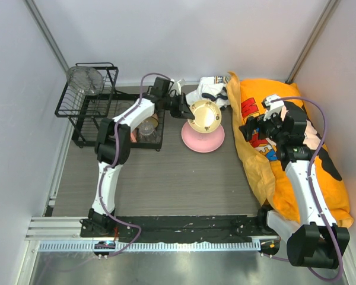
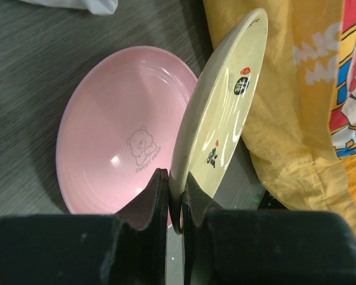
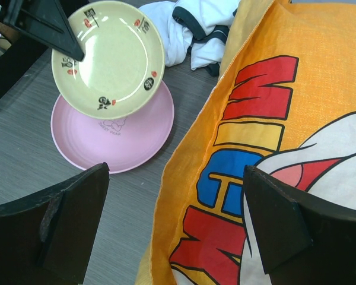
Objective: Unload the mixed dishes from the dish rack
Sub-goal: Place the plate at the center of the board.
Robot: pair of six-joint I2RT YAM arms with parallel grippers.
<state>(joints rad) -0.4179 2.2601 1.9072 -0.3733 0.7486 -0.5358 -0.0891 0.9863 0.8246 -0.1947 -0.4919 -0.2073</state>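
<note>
My left gripper is holding the tan dish (image 1: 206, 116) face up over the empty pink plate (image 1: 203, 139), so it should carry on moving the tan dish down until the tan dish sits inside the pink plate's rim.
My left gripper (image 2: 177, 178) is shut on the rim of the tan shallow dish (image 2: 225, 113), which it holds tilted on edge. Under the dish, the large pink plate (image 2: 118, 130) lies flat on the table. From above, the tan dish (image 1: 204, 116) hangs over the pink plate (image 1: 203, 141), just right of the black wire dish rack (image 1: 86, 110). A clear glass cup (image 1: 147, 129) stands in the rack, partly hidden by my left arm. My right gripper (image 3: 177, 172) is open and empty over the yellow cloth, right of the plate (image 3: 124, 142) and the dish (image 3: 110, 56).
A big yellow cloth with a cartoon print (image 1: 296, 154) covers the table's right side. A crumpled white garment (image 1: 210, 90) lies behind the plate. A clear round glass item (image 1: 86, 80) sits in the rack's raised far-left corner. Grey walls close in on three sides.
</note>
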